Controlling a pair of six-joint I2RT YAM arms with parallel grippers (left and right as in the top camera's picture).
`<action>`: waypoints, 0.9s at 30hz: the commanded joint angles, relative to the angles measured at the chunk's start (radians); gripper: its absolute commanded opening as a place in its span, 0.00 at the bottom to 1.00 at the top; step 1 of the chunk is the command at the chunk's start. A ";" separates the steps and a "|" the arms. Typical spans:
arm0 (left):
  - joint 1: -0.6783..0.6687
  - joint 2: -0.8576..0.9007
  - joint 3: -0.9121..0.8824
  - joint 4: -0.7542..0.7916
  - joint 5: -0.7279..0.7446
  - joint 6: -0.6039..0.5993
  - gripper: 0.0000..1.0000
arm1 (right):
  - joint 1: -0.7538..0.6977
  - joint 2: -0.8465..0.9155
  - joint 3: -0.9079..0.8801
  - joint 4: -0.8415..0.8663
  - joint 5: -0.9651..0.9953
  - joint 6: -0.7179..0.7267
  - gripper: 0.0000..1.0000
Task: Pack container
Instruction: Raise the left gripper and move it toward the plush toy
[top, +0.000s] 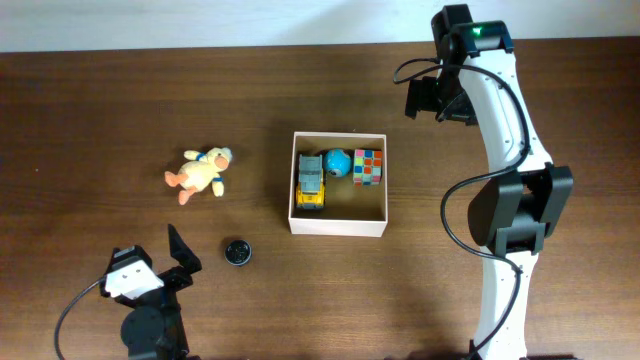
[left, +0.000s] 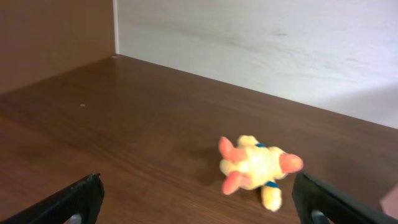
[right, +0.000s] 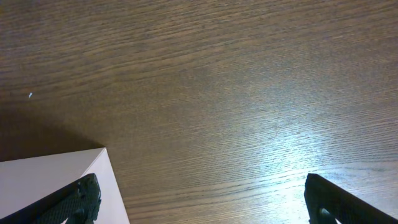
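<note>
The fingers of my left gripper point flat toward the yellow plush duck (top: 201, 175), so next my left gripper goes up, tilts down and picks up the small round black object (top: 238, 252) from above first.
The container (top: 337, 226), a shallow square box, white outside and tan inside, sits mid-table. In it lie a yellow toy truck (top: 312, 184), a blue ball (top: 337, 162) and a colour cube (top: 368, 167). A yellow plush duck (top: 200, 173) lies on the table left of the box. My left gripper (top: 186, 258) is open near the front left and holds nothing. In its wrist view the duck (left: 256, 169) lies ahead, between the spread fingers (left: 74, 202). My right gripper (top: 418, 97) is open and empty above the table, beyond the box's far right corner (right: 56, 183).
A small round black object (top: 237, 252) rests on the table just right of the left gripper. The right arm (top: 515, 200) stands to the right of the box. A pale wall (left: 261, 43) runs along the table's far edge.
</note>
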 joint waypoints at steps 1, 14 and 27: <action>-0.003 -0.008 -0.007 0.029 -0.082 0.029 0.99 | -0.005 -0.026 -0.006 0.001 0.016 0.005 0.99; -0.002 0.097 0.126 0.028 0.048 -0.062 0.99 | -0.005 -0.026 -0.006 0.020 0.016 0.005 0.99; -0.002 0.828 0.818 -0.406 0.051 -0.038 0.99 | -0.063 -0.026 -0.006 0.080 0.023 0.009 0.99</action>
